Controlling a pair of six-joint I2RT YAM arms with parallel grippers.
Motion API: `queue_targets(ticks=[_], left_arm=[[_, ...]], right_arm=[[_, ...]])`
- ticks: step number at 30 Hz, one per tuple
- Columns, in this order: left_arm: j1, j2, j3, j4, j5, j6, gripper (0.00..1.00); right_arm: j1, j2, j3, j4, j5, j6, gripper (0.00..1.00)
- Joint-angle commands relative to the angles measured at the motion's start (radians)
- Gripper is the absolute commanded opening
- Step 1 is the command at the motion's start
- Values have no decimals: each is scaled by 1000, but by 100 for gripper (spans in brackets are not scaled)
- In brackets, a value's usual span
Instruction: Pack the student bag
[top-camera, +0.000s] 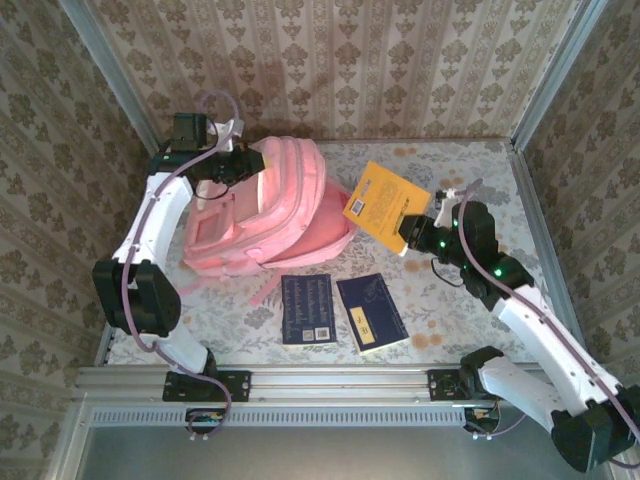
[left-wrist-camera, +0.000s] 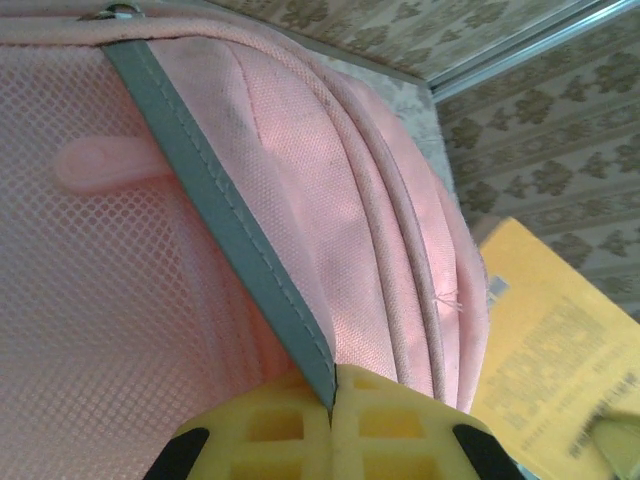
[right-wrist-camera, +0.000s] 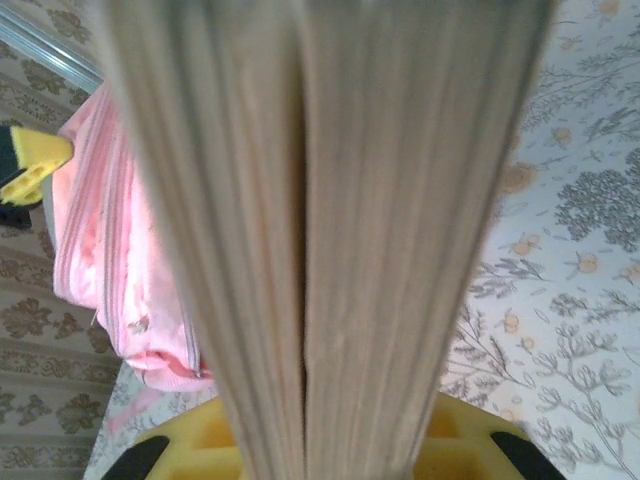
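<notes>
My right gripper should keep going into the bag and release the book deep inside, as the student bag's opening (top-camera: 331, 214) gapes toward the yellow book's loose end (top-camera: 362, 194).
The student bag (top-camera: 268, 205), large and pink, lies at the back left of the table, its opening facing right. My left gripper (top-camera: 235, 166) is at the bag's top left. In the left wrist view that gripper (left-wrist-camera: 333, 395) is shut on the grey trim (left-wrist-camera: 225, 225) of the bag's (left-wrist-camera: 350, 200) mesh pocket. My right gripper (top-camera: 413, 236) is shut on a yellow book (top-camera: 385, 204), held tilted in the air just right of the bag's opening. In the right wrist view the book's page edges (right-wrist-camera: 320, 200) rise between the yellow fingers (right-wrist-camera: 190, 445), with the bag (right-wrist-camera: 105, 250) to the left.
Two dark blue books (top-camera: 308, 308) (top-camera: 372, 312) lie flat on the floral table in front of the bag. Patterned walls close in the left, back and right. A metal rail (top-camera: 330, 382) runs along the near edge.
</notes>
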Motion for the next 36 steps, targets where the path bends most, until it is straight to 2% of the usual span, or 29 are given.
queue_targets(ticks=[1, 6, 10, 18, 24, 27, 30, 34, 36], left_arm=[[30, -76, 3, 155, 189, -56, 0], [81, -112, -107, 388, 312, -217, 0], [89, -114, -108, 421, 350, -241, 0], [89, -121, -119, 468, 364, -281, 0], [87, -118, -117, 490, 364, -300, 0], [82, -118, -113, 493, 365, -307, 0], [70, -116, -114, 495, 365, -309, 0], [64, -114, -120, 487, 365, -296, 0], [64, -112, -120, 477, 362, -285, 0]], right_arm=[[-57, 77, 63, 179, -197, 63, 0], [-77, 292, 96, 387, -386, 168, 0], [-67, 473, 154, 563, -514, 269, 0], [24, 699, 313, 678, -651, 313, 0], [111, 867, 441, 657, -672, 312, 0], [136, 968, 514, 606, -629, 299, 0], [168, 1084, 658, 460, -621, 237, 0], [225, 1215, 840, 343, -560, 231, 0], [256, 1267, 917, 269, -488, 214, 10]])
